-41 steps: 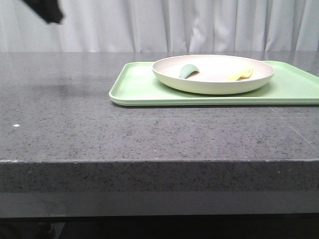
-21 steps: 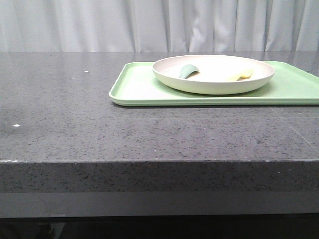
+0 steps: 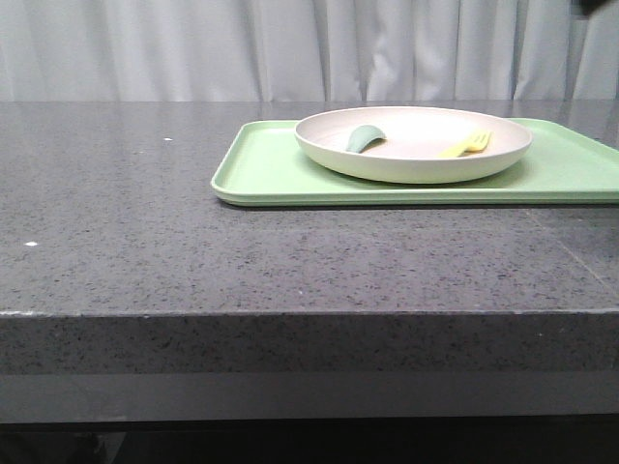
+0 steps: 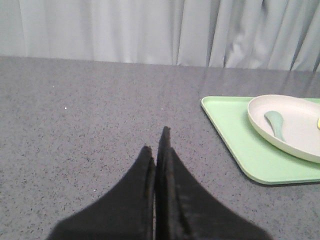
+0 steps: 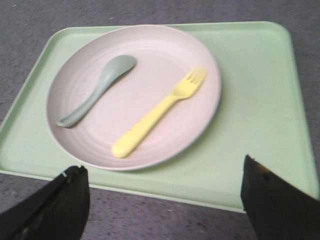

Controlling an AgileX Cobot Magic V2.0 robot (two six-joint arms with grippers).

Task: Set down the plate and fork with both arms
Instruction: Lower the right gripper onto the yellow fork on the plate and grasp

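Next, my right gripper moves the pale yellow fork (image 3: 467, 144) onto the tray (image 3: 569, 162) beside the plate, because the fork is lying in the plate, far from my left gripper.
The cream-white plate (image 3: 414, 164) sits on the light green tray (image 3: 271, 174) at the right of the table. The pale yellow fork (image 3: 467, 145) lies in the plate, beside a grey-green spoon-like piece (image 3: 364, 137). In the right wrist view the plate (image 5: 165, 50), fork (image 5: 160, 111) and spoon-like piece (image 5: 95, 90) show from above. My right gripper (image 5: 162, 197) is open and empty, above the tray's near edge. My left gripper (image 4: 156, 145) is shut and empty over bare table, left of the tray (image 4: 235, 140) and plate (image 4: 300, 135).
The tray (image 5: 250, 125) takes up the right half of the dark speckled table (image 3: 116, 222). Grey curtains (image 3: 193, 48) hang behind. A dark bit of an arm (image 3: 595, 6) shows at the top right corner of the front view.
The dark arm part at the top left of the front view a second ago has left the frame. A dark arm part now shows at the top right corner.
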